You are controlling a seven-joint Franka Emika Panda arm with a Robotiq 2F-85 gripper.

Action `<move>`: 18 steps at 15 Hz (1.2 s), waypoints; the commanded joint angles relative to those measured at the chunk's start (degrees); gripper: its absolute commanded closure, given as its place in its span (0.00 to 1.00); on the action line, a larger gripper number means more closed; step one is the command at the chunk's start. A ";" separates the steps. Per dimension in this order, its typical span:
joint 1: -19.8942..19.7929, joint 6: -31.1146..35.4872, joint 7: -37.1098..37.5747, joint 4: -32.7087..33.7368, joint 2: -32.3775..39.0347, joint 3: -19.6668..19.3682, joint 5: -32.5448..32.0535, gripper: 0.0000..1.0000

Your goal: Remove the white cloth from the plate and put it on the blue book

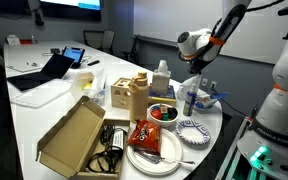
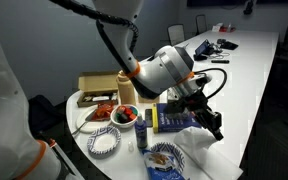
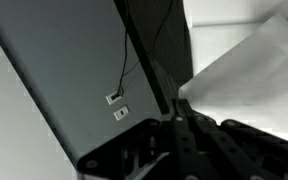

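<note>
My gripper is down low and the white cloth (image 2: 213, 147) trails next to the blue book. I need to move the cloth sideways towards the book (image 2: 174, 119) next, staying at about this height.
My gripper (image 2: 212, 122) hangs low over the table end, just beside the blue book (image 2: 172, 121). In the wrist view its fingers (image 3: 180, 108) are closed together, with the edge of the white cloth (image 3: 249, 65) at their tips. In an exterior view the cloth (image 2: 200, 147) hangs pale from the gripper, next to a blue-patterned plate (image 2: 164, 158). In the exterior view from across the table the gripper (image 1: 200, 78) is above and to the right of the book (image 1: 155, 98); the cloth is plain to see there, below the fingers.
A white bowl (image 1: 162, 113), another patterned plate (image 1: 194, 130), a white plate with a snack bag (image 1: 149, 142), a tan carton (image 1: 132, 94), an open cardboard box (image 1: 72, 140) and a bottle (image 1: 139, 86) crowd the table end. A laptop (image 1: 44, 72) sits further back.
</note>
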 commanded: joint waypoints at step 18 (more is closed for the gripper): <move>4.95 7.93 -0.32 0.64 -0.67 -3.99 11.24 1.00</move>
